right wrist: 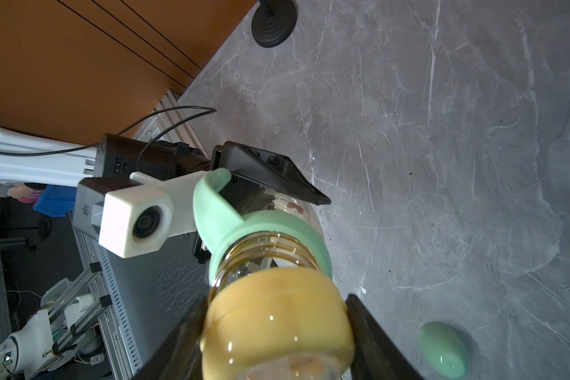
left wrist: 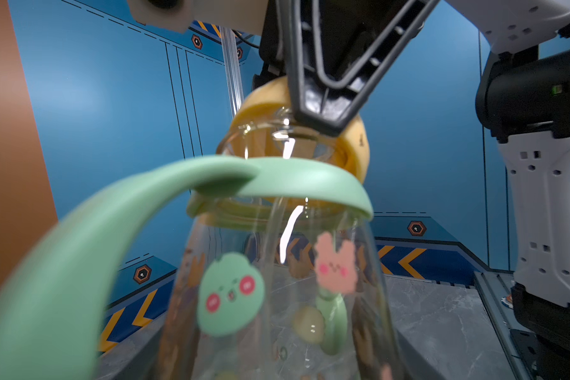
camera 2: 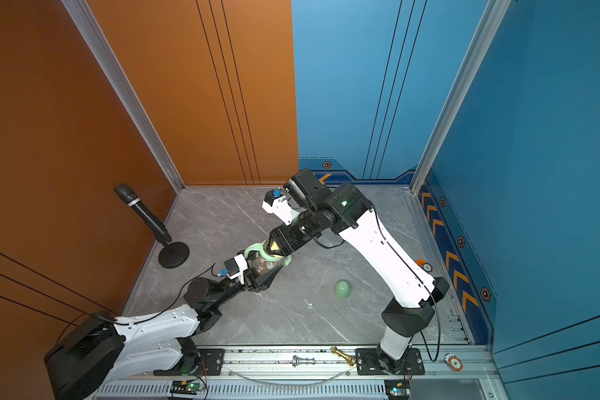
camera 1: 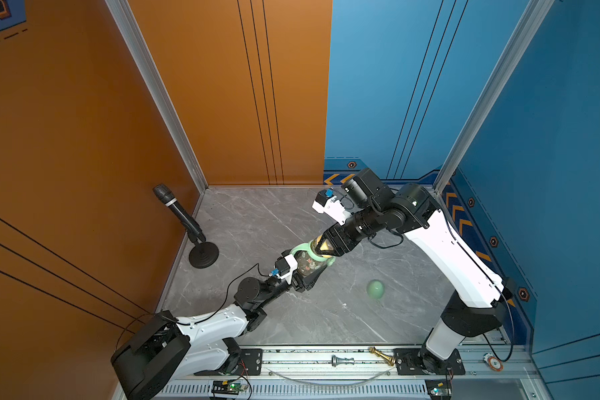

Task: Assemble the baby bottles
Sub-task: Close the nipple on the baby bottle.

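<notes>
My right gripper should keep pushing the pale yellow collar (right wrist: 278, 310) onto the bottle's opening (right wrist: 267, 253) until the collar stays there, then let go, because the collar is lined up over the bottle's neck.
A baby bottle (camera 1: 305, 266) of clear amber plastic with printed figures is held tilted above the table, in both top views (camera 2: 261, 266). My left gripper (camera 1: 307, 274) is shut on its body. The mint-green two-handled ring (right wrist: 270, 227) sits round the neck (left wrist: 277, 177). My right gripper (right wrist: 277, 324) is shut on the pale yellow collar (right wrist: 277, 316), which sits at the bottle's mouth with bare threads (right wrist: 270, 251) showing below it. The mint-green dome cap (camera 1: 375, 289) lies loose on the table (camera 2: 342, 289), to the right of both grippers.
A microphone (camera 1: 182, 216) on a round black base (camera 1: 203, 255) stands at the table's left edge. Two chess pieces (camera 1: 342, 361) (camera 1: 383, 356) and a clear tube (camera 1: 326, 382) lie on the front rail. A poker chip (camera 1: 493, 363) lies at the front right. Walls close three sides.
</notes>
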You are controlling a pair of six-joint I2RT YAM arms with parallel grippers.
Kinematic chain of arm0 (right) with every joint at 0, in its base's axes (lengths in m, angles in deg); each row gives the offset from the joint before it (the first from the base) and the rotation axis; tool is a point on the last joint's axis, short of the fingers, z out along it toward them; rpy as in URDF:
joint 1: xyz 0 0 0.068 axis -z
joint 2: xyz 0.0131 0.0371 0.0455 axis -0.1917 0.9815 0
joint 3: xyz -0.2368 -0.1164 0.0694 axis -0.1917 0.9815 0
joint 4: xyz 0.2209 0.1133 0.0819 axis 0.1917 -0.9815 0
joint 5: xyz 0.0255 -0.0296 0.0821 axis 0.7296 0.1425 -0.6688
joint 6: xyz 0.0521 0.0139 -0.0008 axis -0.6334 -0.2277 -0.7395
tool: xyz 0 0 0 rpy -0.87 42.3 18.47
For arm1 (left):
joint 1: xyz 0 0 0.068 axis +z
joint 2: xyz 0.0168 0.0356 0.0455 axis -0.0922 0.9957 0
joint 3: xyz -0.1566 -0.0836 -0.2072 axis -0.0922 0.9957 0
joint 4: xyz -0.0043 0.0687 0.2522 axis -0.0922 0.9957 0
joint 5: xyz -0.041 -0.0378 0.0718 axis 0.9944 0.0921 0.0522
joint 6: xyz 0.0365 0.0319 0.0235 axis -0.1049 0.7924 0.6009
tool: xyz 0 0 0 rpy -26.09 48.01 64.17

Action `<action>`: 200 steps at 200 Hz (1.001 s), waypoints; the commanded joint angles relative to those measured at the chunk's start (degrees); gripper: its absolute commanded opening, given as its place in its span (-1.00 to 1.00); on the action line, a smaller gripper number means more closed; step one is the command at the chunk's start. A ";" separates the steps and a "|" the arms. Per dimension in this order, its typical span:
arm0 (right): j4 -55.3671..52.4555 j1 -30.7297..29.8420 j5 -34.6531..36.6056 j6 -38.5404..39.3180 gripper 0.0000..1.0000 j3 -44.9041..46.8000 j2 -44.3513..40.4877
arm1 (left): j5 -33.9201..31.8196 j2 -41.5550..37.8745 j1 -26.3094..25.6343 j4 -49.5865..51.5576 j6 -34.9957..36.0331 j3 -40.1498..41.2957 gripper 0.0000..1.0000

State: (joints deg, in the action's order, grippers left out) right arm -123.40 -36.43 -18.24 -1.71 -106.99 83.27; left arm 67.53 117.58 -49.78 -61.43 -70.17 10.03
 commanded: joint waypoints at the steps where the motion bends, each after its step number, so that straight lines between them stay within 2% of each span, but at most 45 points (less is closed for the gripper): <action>1: -1.86 -1.22 2.10 2.51 -0.01 0.76 1.54 | 3.54 0.58 -1.13 -1.96 1.28 0.43 -0.63; 47: -4.30 -4.19 7.32 5.43 0.04 1.19 3.32 | 4.89 1.64 -1.19 -2.03 1.45 -0.02 -0.63; 67: -4.67 -4.32 6.06 6.78 0.09 0.95 3.85 | 5.79 2.45 -1.21 -1.94 1.49 -0.44 -0.63; 84: -5.11 -4.38 10.41 6.60 0.08 1.32 4.67 | 5.94 3.03 -1.21 -2.01 1.45 -0.62 -0.63; 96: -5.35 -4.45 12.55 5.91 0.17 1.56 5.12 | 6.04 3.05 -1.21 -1.98 1.36 -0.63 -0.63; 164: -5.40 -5.16 11.06 6.08 0.24 1.90 6.76 | 7.21 4.33 -1.65 -1.94 1.28 -1.56 -0.64; 200: -4.88 -4.66 5.78 7.27 0.25 1.59 7.06 | 8.48 3.64 -1.82 -2.03 0.48 -2.65 -0.65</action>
State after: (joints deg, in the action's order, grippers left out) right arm -129.90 -40.32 -7.31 3.99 -106.57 87.81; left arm 71.42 122.61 -49.98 -56.79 -69.80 10.88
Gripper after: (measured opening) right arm 0.628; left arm 0.712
